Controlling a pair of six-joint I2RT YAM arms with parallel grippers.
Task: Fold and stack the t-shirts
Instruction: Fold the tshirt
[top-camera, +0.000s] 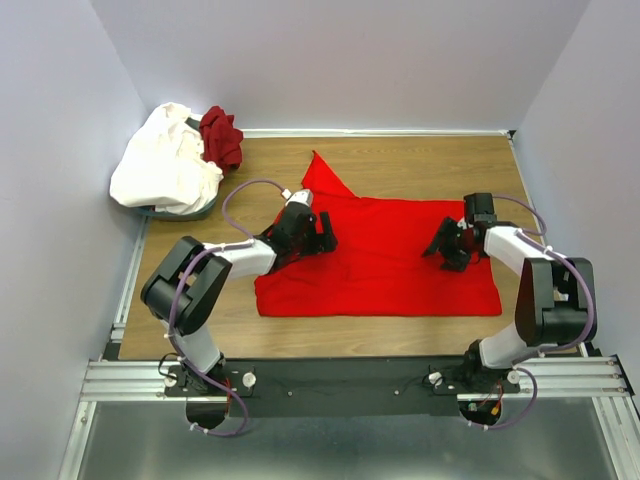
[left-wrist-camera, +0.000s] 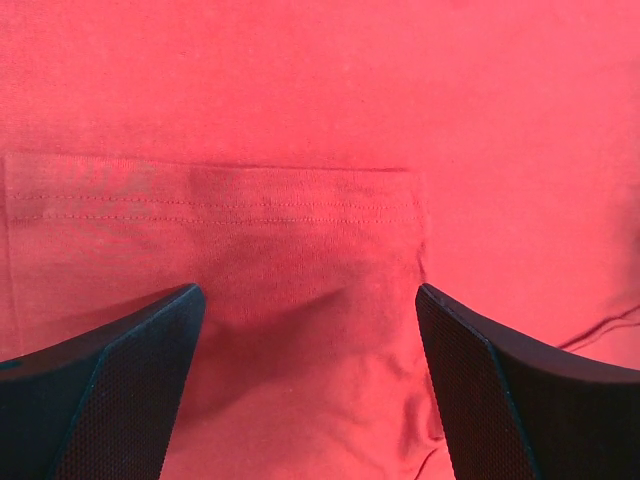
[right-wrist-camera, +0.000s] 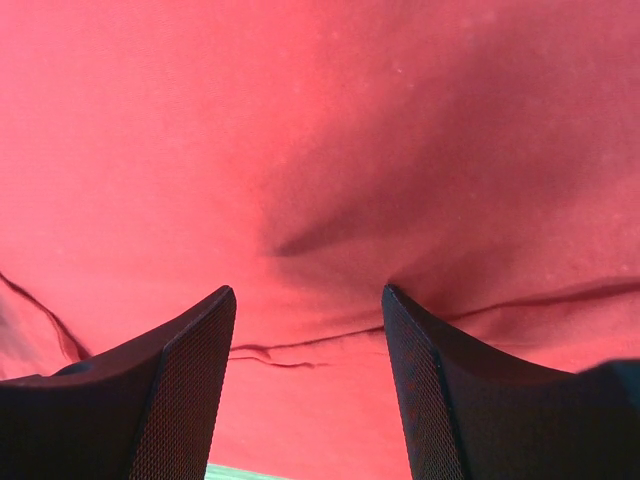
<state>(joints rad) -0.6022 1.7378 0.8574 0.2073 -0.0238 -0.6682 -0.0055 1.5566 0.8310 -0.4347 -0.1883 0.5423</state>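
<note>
The red t-shirt's sleeve (top-camera: 322, 174) sticks out behind the t-shirt's body, so next my left gripper leaves the stitched hem and grabs the sleeve (top-camera: 326, 191) close to its base before it goes on folding.
The bright red t-shirt (top-camera: 385, 262) lies spread flat on the wooden table, one sleeve pointing to the back left. My left gripper (top-camera: 326, 234) is open, low over the shirt's left part; a stitched hem (left-wrist-camera: 210, 205) fills the left wrist view between the fingertips (left-wrist-camera: 170, 330). My right gripper (top-camera: 440, 247) is open, low over the shirt's right part; the right wrist view shows red cloth (right-wrist-camera: 320, 150) with creases. The white t-shirt (top-camera: 165, 165) and the maroon t-shirt (top-camera: 221, 136) lie bunched at the back left corner.
The white shirt pile rests over a grey-green container (top-camera: 185, 212) at the left edge. White walls close in the table on three sides. Bare wood (top-camera: 420, 165) shows behind the shirt. A metal rail (top-camera: 350, 378) runs along the near edge.
</note>
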